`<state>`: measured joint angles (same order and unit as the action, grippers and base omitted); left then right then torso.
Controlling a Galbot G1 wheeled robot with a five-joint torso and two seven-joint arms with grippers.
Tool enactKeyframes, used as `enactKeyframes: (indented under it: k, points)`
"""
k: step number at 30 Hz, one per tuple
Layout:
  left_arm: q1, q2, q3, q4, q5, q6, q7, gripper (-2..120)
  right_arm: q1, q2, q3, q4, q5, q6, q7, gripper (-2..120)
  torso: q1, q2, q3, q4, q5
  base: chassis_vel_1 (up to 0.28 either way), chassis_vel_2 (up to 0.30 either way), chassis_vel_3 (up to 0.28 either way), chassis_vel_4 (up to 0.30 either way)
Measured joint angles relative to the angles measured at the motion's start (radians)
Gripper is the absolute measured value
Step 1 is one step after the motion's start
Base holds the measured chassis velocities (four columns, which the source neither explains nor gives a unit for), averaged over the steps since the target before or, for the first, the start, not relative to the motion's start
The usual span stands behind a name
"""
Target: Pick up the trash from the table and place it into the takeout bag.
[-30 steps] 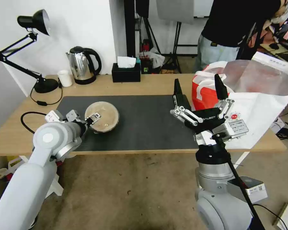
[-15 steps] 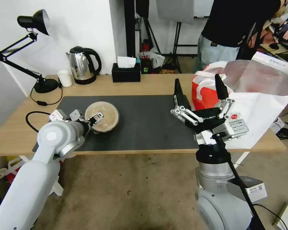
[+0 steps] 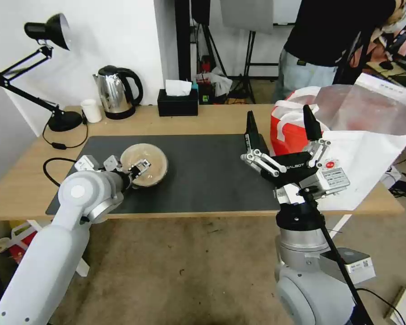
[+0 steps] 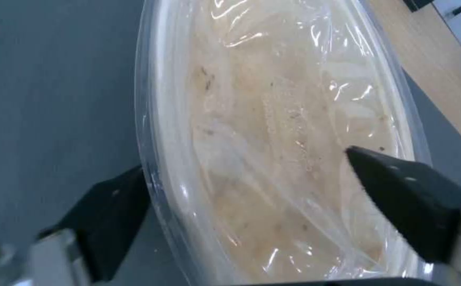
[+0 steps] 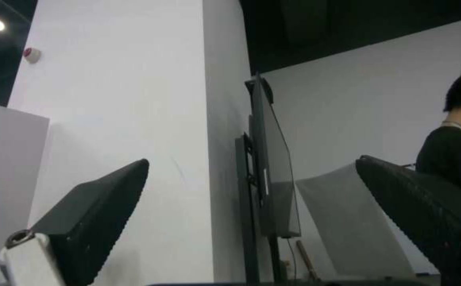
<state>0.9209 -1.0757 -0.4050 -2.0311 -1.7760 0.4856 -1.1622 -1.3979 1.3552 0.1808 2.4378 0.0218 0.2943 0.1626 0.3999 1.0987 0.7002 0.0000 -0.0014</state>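
Observation:
The wrinkled clear film is wrapped over the bowl's rim, so the film will stay on the bowl when the robot raises and tips the bowl.
The trash in view is a round beige lidded bowl [image 3: 145,163] on the dark grey mat [image 3: 203,176] of the light-wood table [image 3: 212,119]. My left gripper [image 3: 139,169] is open at the bowl's near rim. In the left wrist view the bowl [image 4: 272,119] lies between the fingers, with one finger [image 4: 111,216] outside the rim and the other over the clear lid; the left gripper [image 4: 246,163] has not closed on it. The red and white takeout bag [image 3: 289,133] stands at the table's right end. My right gripper [image 3: 280,128] is open and empty, fingers pointing up, in front of the bag. The right gripper [image 5: 251,161] frames wall, a screen and a person.
Along the table's back edge stand a black desk lamp [image 3: 49,31], a steel kettle [image 3: 117,92], a small white cup [image 3: 91,110] and a black tissue box [image 3: 177,103]. A black cable [image 3: 47,167] loops on the wood left of the mat.
My left arm has slid to the right, bringing its gripper farther onto the bowl's near rim. The bowl, the bag and my right arm have stayed put.

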Motion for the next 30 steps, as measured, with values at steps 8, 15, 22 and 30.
enactKeyframes:
  k: [8,15,22,30]
  points:
    - [0.001,0.0,-0.001,-0.001,0.0,0.0,0.0,61,0.0,-0.001,0.0,0.0,0.001,0.0,0.0,100,0.0,0.0,0.0,0.0,-0.0001,0.0,0.0,0.0,0.0]
    - [0.004,0.001,-0.004,-0.005,0.001,0.0,0.001,31,0.0,-0.001,0.0,-0.001,0.001,0.001,0.0,100,0.0,0.0,0.0,0.0,0.0,0.0,0.0,0.0,0.0]
    - [0.011,0.009,-0.011,-0.026,0.007,-0.003,-0.003,13,-0.002,-0.001,-0.01,0.0,0.001,0.001,0.0,100,0.0,0.0,0.0,-0.0001,0.0,0.0,0.0,0.0,0.0]
    - [0.025,0.015,-0.025,-0.037,0.016,-0.007,-0.008,2,0.006,-0.004,-0.014,0.001,0.016,-0.001,0.003,100,0.0,0.0,0.0,0.0,-0.0001,0.0,0.0,0.0,0.0]
